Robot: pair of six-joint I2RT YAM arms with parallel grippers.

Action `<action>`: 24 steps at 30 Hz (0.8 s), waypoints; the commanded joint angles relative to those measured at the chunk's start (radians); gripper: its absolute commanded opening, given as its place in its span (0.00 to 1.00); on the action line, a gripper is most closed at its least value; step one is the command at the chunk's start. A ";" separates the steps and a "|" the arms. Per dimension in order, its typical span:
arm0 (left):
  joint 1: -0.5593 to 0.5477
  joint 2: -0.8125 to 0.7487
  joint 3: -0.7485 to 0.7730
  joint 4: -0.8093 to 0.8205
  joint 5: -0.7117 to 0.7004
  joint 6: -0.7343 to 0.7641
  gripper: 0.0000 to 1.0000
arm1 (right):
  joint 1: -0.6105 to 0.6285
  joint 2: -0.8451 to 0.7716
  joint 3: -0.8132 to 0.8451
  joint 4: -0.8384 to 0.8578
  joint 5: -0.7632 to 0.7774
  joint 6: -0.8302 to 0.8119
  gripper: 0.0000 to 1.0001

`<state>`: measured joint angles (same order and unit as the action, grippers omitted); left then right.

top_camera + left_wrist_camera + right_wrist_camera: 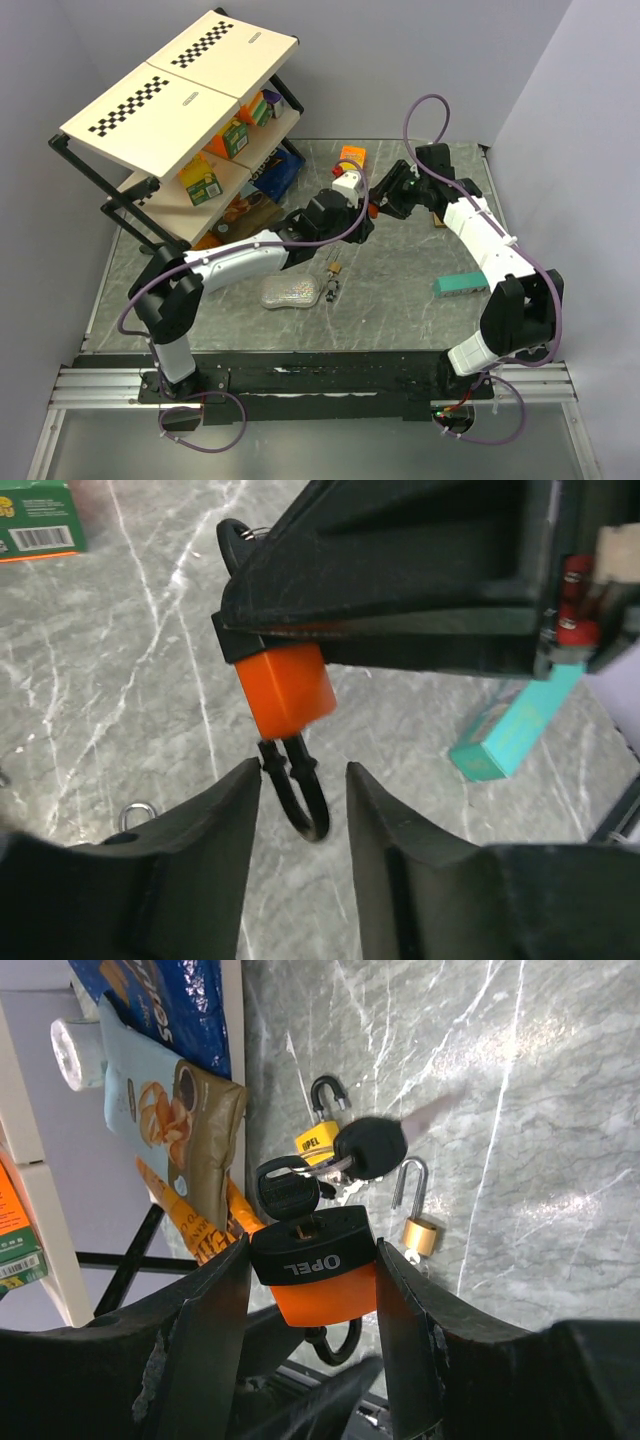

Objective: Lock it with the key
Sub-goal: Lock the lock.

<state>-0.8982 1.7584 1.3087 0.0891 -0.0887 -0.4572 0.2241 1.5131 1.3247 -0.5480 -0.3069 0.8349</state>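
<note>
My left gripper should take the padlock's shackle while my right gripper, now holding the orange padlock by its narrow edges, takes hold of the padlock's flat sides.
An orange padlock with a black "OPEL" cap is clamped between my right gripper's fingers and held above the table. Its keyhole faces the right wrist camera and has a black-headed key in it. In the left wrist view the padlock's body hangs from the right gripper, with its black shackle pointing down between my left gripper's open fingers. The left finger is almost touching the shackle. Black-headed keys hang from the orange padlock, above the table where a yellow padlock lies. In the top view both grippers meet at mid-table.
A small brass padlock lies open near the keys. A teal box is at the right and a clear bag at the front. An orange box is at the back. The stocked shelf stands at the left.
</note>
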 commanded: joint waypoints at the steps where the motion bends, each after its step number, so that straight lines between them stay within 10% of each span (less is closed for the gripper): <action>1: -0.007 0.027 0.057 0.001 -0.049 0.018 0.39 | 0.011 0.012 0.070 0.019 -0.017 0.043 0.00; 11: -0.007 0.040 0.071 -0.016 -0.020 -0.005 0.01 | 0.008 0.015 0.062 0.049 -0.078 0.041 0.00; 17: 0.007 -0.083 -0.031 0.081 0.131 0.035 0.01 | -0.066 -0.014 0.033 0.124 -0.228 -0.025 0.92; 24: 0.099 -0.217 -0.146 0.092 0.461 0.101 0.01 | -0.218 -0.094 -0.018 0.232 -0.519 -0.238 0.99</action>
<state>-0.8555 1.6539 1.1835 0.0929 0.1432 -0.4225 0.0776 1.5208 1.3327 -0.4305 -0.6136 0.7444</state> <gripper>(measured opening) 0.062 0.991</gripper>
